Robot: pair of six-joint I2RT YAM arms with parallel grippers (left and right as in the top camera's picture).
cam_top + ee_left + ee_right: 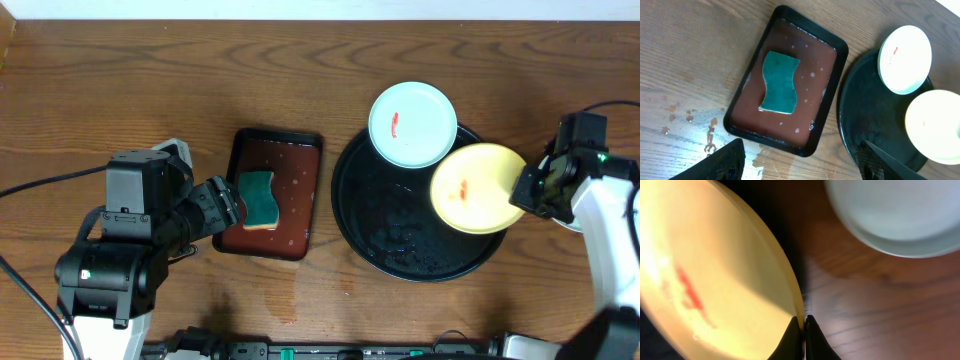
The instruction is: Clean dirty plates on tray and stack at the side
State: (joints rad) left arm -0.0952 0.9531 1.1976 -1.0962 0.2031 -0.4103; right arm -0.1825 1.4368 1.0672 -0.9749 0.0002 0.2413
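Observation:
My right gripper is holding the yellow plate, which sticks out over the black tray's rim point(504, 181). It should put the plate down inside the tray point(403, 218) and grip the plate's edge again before wiping.
The round black tray point(400, 262) lies right of centre. A pale bluish-white plate point(412, 124) with a red smear rests on its far rim. The yellow plate point(476, 188), also smeared red, sits over the tray's right side. My right gripper point(522, 190) is shut on its right rim. In the right wrist view the fingers point(803, 322) pinch the yellow plate point(705, 275) by its edge, and a blurred pale plate point(900, 215) shows beyond. My left gripper point(225, 205) hangs open and empty point(800, 162) by the smaller tray.
A dark red-brown rectangular tray point(290, 215) holds a teal sponge point(258, 197) and stands left of the black tray. Water drops point(690, 117) wet the wood near it. A pale curved edge point(572, 222) peeks from under my right arm.

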